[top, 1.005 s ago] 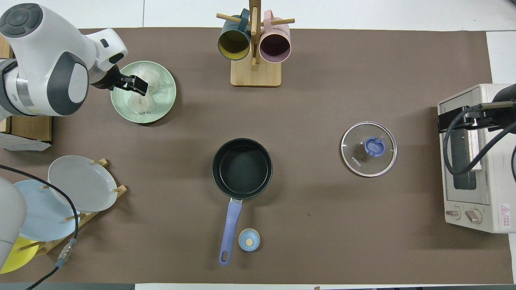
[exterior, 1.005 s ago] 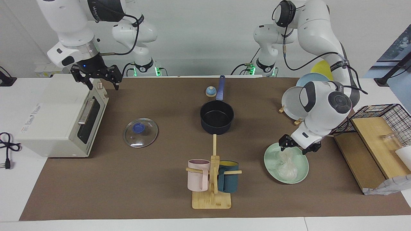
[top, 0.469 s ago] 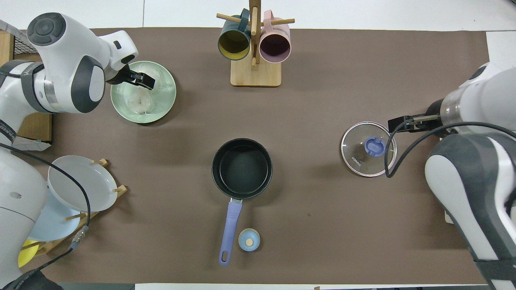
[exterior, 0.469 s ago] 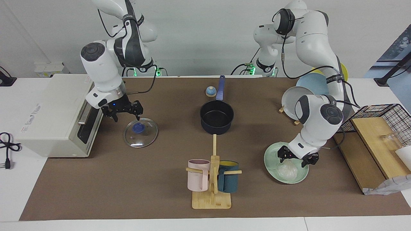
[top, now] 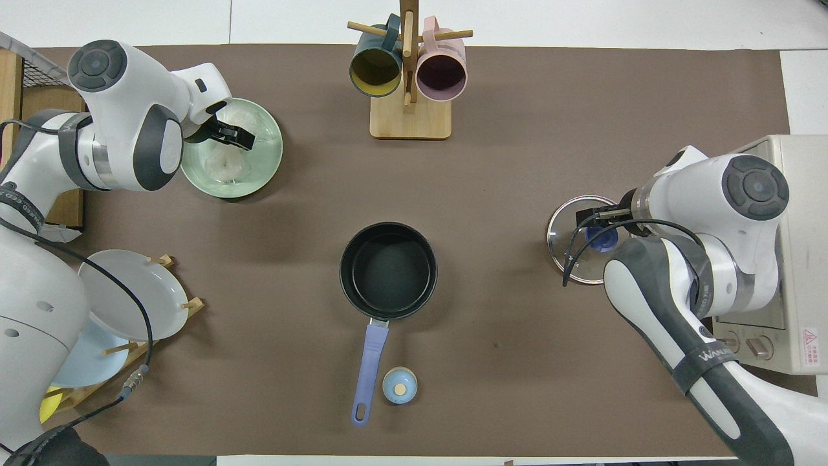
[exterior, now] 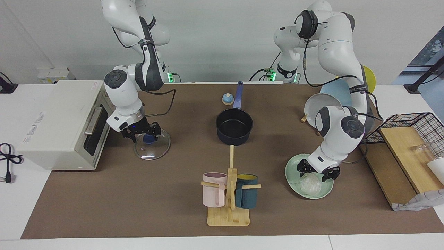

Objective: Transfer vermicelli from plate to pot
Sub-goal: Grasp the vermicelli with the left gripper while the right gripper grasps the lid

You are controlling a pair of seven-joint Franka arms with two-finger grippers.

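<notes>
I expect the lid to cover the black pot's opening (top: 389,270) fully when I lower it, because the glass lid's round rim (top: 550,233) looks about as wide.
The pale mint-green plate (exterior: 290,172) lies toward the left arm's end of the table, beside the mug rack. The whitish vermicelli (exterior: 309,184) sits on it in two clumps. My left gripper (exterior: 317,171) is low over the plate, open, its fingers spread around the clump nearer the robots. In the overhead view the left gripper (top: 235,134) covers part of the vermicelli (top: 225,166) on the plate (top: 270,158). The black pot (exterior: 234,127) with a blue handle stands empty mid-table (top: 388,270). My right gripper (exterior: 143,133) is open, straddling the glass lid's blue knob; it also shows from overhead (top: 598,224).
The glass lid (exterior: 153,147) lies flat beside the toaster oven (exterior: 59,121). A wooden mug rack (exterior: 229,194) holds a pink and a teal mug. A rack of plates (exterior: 321,109), a small blue bell (exterior: 227,99) and a wire basket (exterior: 412,126) stand around.
My right arm swung down from over the toaster oven to the lid's knob. My left gripper sank lower onto the plate, over the vermicelli.
</notes>
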